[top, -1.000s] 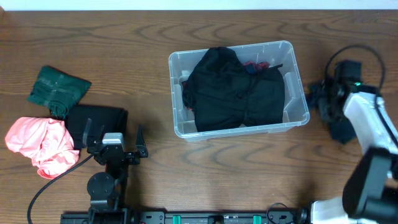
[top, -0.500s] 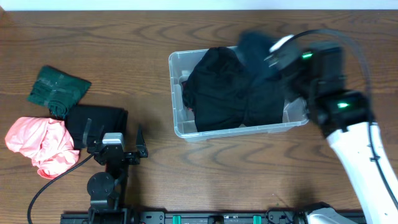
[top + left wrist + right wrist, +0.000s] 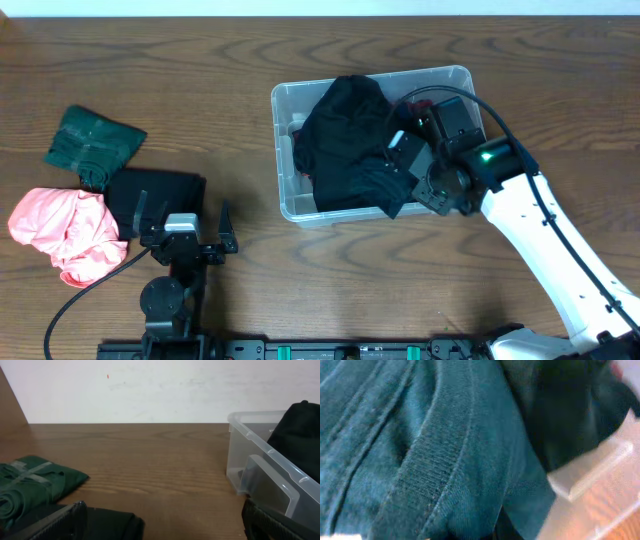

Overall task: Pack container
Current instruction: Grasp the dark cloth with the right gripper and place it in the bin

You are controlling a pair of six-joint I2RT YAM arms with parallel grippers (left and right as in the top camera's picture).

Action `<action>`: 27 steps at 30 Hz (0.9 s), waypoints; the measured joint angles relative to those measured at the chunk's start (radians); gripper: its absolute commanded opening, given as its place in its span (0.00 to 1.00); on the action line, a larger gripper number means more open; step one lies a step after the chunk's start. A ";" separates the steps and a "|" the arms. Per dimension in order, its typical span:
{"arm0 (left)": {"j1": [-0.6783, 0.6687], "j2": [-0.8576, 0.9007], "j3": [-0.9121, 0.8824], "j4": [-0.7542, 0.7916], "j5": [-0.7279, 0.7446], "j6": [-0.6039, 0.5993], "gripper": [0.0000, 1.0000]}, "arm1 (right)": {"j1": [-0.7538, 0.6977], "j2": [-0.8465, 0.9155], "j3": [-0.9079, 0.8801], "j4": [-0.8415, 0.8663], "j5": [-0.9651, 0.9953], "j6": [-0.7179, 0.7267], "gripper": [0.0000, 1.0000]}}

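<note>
My right gripper should tuck the dark teal garment's edge down inside the container [image 3: 390, 188] before it moves away, because the garment hangs over the container's front side [image 3: 393, 211].
The clear plastic container [image 3: 283, 150] stands right of the table's middle, filled with black clothing [image 3: 345, 140]. My right gripper [image 3: 402, 165] is over the container's front right part, shut on a dark teal garment [image 3: 385, 192] that hangs over the front wall. In the right wrist view that garment [image 3: 420, 450] fills the frame and hides my fingers, with the container's rim [image 3: 590, 472] at the right. My left gripper [image 3: 181, 210] rests open and empty at the front left; its view shows the container's corner [image 3: 250, 460] at the right.
Left of the container lie a folded dark green cloth [image 3: 93, 145], a pink cloth [image 3: 65, 230] and a folded black cloth [image 3: 160, 195]. The green cloth [image 3: 30, 485] and black cloth [image 3: 110, 522] also show in the left wrist view.
My right arm has lifted the dark garment from the table right of the container, swung it left over the container and lowered it to the front right. The left arm has not moved.
</note>
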 measured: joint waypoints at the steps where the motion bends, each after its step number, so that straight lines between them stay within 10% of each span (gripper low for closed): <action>1: 0.000 0.000 0.000 0.000 0.000 0.000 0.98 | 0.000 0.000 0.000 -0.010 0.011 0.005 0.21; 20: 0.000 0.000 0.000 0.000 0.000 0.000 0.98 | -0.001 -0.147 0.014 0.251 0.059 0.039 0.45; 27: 0.000 0.000 0.000 0.000 0.000 0.000 0.98 | -0.001 -0.148 0.027 0.191 0.028 0.057 0.20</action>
